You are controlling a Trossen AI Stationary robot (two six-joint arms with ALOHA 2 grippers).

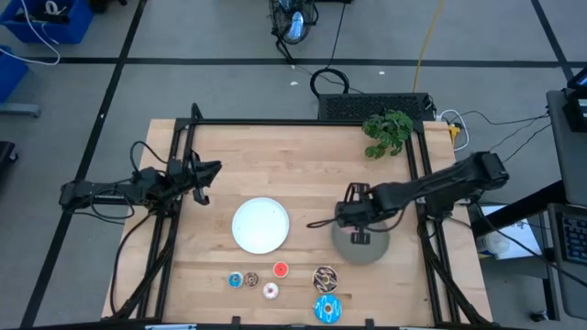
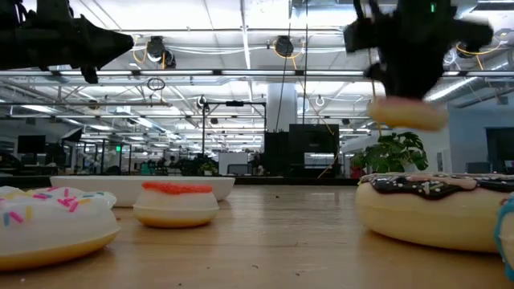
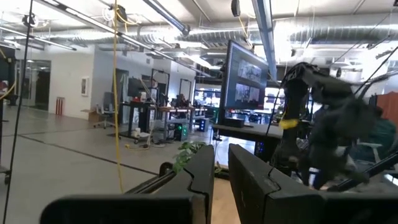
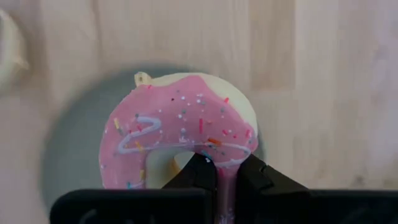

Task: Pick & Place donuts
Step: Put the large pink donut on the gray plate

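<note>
My left gripper should come over to help free the donut, because my right gripper's finger is in the pink donut's hole and the donut stays hanging there when my right gripper opens.
My right gripper is shut on the pink donut and hangs over the round grey plate. In the low view the donut hangs clear under the gripper. Near the table's front edge lie the brown-and-white speckled donut, the larger blue donut and the tiny blue, brown, red-orange and whitish-pink ones, all flat on the wood. My left gripper waits raised over the table's left side, fingers slightly apart. My right gripper pinches the pink donut's ring wall from above, pointing down. One finger stands at the hole and the other finger outside the rim. The donut is lifted clear above the grey plate, roughly level.
A round white plate sits at the table's middle, left of the grey one. A green plant sprig lies at the far right corner. Dark frame rails run along the table's far, left and right sides.
</note>
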